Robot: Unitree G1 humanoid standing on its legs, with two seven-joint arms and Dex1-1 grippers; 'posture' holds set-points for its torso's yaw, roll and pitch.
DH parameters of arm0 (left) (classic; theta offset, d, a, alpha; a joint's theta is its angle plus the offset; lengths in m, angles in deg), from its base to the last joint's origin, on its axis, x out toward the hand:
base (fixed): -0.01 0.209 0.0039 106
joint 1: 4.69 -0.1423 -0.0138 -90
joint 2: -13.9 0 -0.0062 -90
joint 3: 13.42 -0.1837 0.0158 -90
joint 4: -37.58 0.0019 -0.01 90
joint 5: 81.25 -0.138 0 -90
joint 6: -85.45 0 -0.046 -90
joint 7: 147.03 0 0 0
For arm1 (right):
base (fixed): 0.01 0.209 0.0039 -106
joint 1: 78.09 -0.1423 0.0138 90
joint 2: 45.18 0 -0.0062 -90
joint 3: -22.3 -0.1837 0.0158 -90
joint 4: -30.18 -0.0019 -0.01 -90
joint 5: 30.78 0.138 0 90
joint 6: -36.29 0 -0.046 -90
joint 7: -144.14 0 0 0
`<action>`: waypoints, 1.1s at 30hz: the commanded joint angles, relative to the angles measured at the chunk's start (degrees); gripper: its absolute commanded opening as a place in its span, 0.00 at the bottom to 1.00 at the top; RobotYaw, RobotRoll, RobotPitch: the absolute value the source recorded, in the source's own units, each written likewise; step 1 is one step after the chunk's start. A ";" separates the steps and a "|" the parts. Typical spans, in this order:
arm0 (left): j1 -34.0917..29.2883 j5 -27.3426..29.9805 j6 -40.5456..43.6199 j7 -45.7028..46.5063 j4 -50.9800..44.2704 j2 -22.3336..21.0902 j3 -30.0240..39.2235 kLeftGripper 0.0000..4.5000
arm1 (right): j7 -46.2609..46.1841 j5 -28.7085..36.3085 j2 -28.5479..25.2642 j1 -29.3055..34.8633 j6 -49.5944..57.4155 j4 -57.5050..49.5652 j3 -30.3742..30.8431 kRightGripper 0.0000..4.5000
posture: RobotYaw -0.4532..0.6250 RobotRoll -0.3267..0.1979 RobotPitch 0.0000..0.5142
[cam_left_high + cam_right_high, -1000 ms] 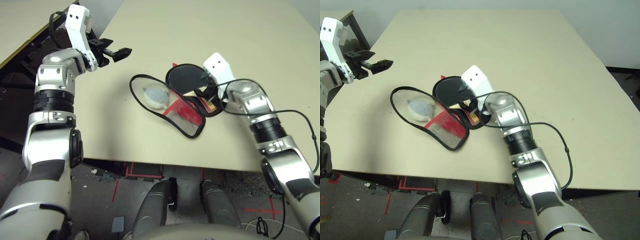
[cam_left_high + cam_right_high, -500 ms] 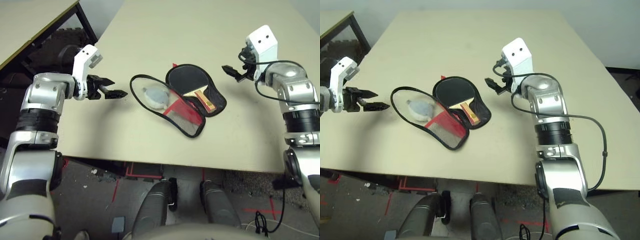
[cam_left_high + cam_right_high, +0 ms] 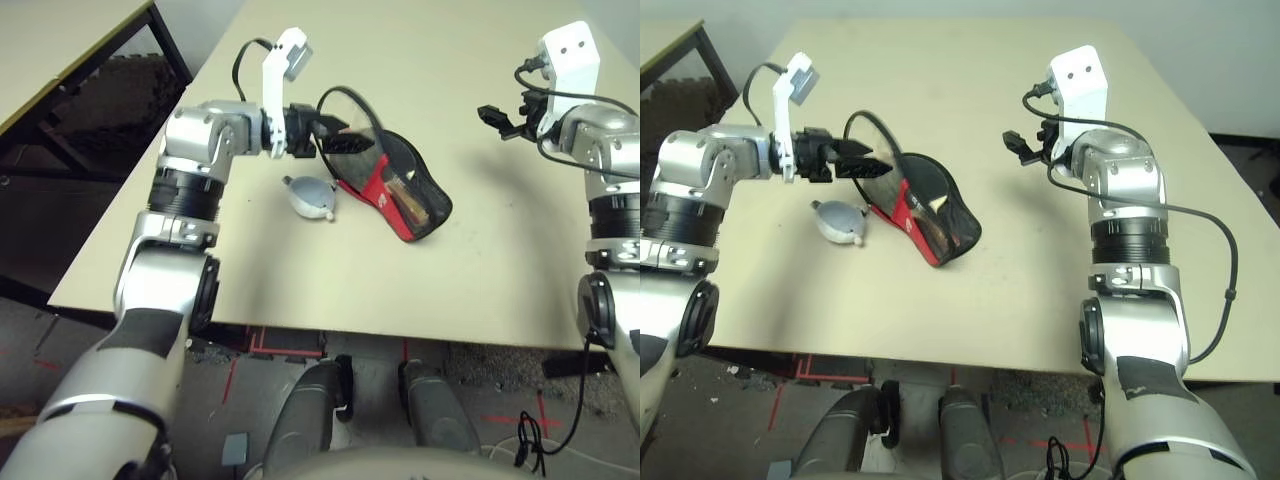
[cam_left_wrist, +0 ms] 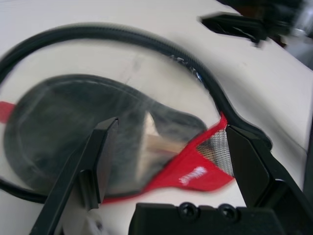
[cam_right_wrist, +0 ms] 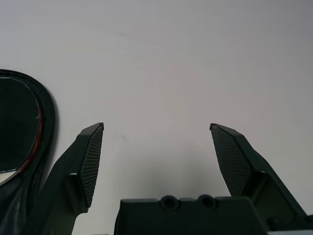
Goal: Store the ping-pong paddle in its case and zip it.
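My gripper will pull the small grey-blue soft lump (image 3: pixel 311 198), and the lump should drag the zipper along, because it is tied to the zipper by a short cord.
The case (image 3: pixel 428 208) lies mid-table, a black pouch with a red panel. Its mesh flap (image 4: pixel 73 122) is tipped up and partly over the pouch, the black zipper rim (image 3: pixel 352 97) arching high. The ping-pong paddle lies inside; its tan handle (image 3: pixel 404 190) shows through the mesh, as does the handle (image 4: pixel 150 142) in the left wrist view. My left gripper (image 3: pixel 338 140) is open at the raised flap, fingertips against its rim. My right gripper (image 3: pixel 497 116) hangs open above bare table, right of the case and apart from it. The right wrist view catches the paddle's black face (image 5: pixel 14 122).
A small grey-blue soft lump (image 3: pixel 310 197) lies on the table just left of the case, below my left gripper. A second table with a dark frame (image 3: pixel 90 90) stands off to the left. The table's front edge (image 3: pixel 300 325) runs close to my body.
My left arm has swung right to the case and tipped its flap up over the paddle. The grey-blue lump now lies on the table. My right gripper left the paddle and drew back right.
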 commanded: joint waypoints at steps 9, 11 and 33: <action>-1.58 -1.35 -2.62 -3.03 0.14 -4.87 1.22 1.00 | 1.44 13.71 -0.46 0.54 39.30 -4.50 -10.04 1.00 | 0.31 0.62 0.33; -3.58 -1.39 -1.29 -3.17 -2.34 -5.99 1.23 1.00 | 0.82 14.70 0.13 1.20 42.44 -4.56 -11.70 1.00 | 0.31 0.62 0.33; -11.56 2.80 9.56 1.54 -19.44 -7.81 2.78 1.00 | -6.09 16.51 8.80 6.35 47.35 -11.38 -14.24 1.00 | 0.36 0.62 0.36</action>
